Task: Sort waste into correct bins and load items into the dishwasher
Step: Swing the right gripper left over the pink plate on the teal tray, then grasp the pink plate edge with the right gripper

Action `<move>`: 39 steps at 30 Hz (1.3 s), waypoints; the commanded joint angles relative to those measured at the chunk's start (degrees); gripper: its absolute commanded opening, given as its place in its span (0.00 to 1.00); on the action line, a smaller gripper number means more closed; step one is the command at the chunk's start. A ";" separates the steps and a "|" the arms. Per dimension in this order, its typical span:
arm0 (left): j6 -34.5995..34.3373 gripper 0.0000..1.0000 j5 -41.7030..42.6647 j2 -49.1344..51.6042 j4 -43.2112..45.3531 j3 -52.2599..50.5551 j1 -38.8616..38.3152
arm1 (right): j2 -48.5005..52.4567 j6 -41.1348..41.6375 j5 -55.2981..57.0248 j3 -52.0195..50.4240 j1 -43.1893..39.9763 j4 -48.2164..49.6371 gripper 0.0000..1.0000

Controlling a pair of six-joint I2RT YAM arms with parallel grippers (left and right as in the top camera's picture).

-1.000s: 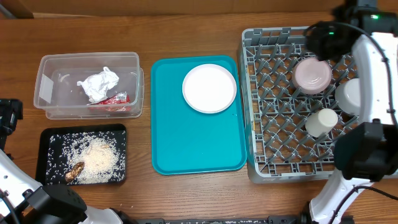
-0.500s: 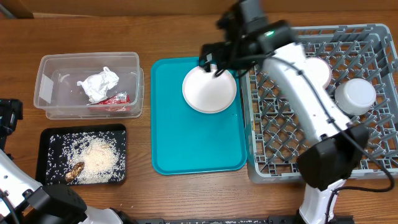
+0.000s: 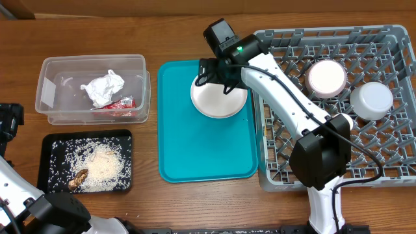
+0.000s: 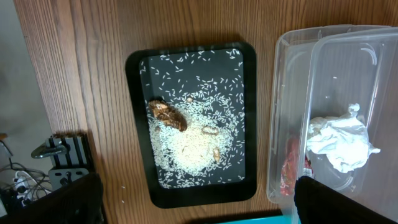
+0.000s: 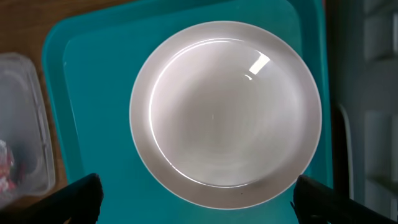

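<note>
The white plate's wide middle [image 3: 220, 97] is below my right gripper, so next my right gripper moves back, turns and grips the plate's near rim [image 3: 225, 116] before it lifts the plate to the dish rack.
A white plate [image 3: 221, 105] [image 5: 225, 118] lies on the teal tray [image 3: 195, 149] [image 5: 93, 112], near its far right corner. My right gripper [image 3: 216, 79] [image 5: 199, 200] hangs open right above the plate, one dark fingertip on each side of it and nothing between them. The grey dish rack [image 3: 286, 170] stands to the right with a pink bowl [image 3: 326, 77] and a white bowl [image 3: 372, 99] in it. My left gripper [image 4: 199, 202] is open, high over the black tray [image 4: 138, 93] of rice.
A clear bin [image 3: 52, 71] [image 4: 292, 74] at the left holds crumpled paper [image 3: 103, 88] [image 4: 342, 140] and a red wrapper [image 3: 120, 104] [image 4: 292, 168]. In front of it, the black tray [image 3: 49, 149] carries rice and a brown scrap [image 3: 78, 179] [image 4: 166, 115].
My right arm has swung left from the far side of the dish rack to above the plate. The left arm and the other things have not moved.
</note>
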 commanded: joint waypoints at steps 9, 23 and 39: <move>-1.18 1.00 -0.59 -0.48 0.04 0.72 0.26 | -0.68 17.31 -10.45 -3.65 0.09 -2.45 1.00; -1.18 1.00 -0.59 -0.48 0.02 0.72 0.26 | -0.68 26.16 -8.26 -3.91 -0.26 -5.20 0.84; -1.18 1.00 -0.59 -0.48 0.04 0.72 0.26 | -0.68 41.55 -1.18 -11.98 0.35 -6.73 0.95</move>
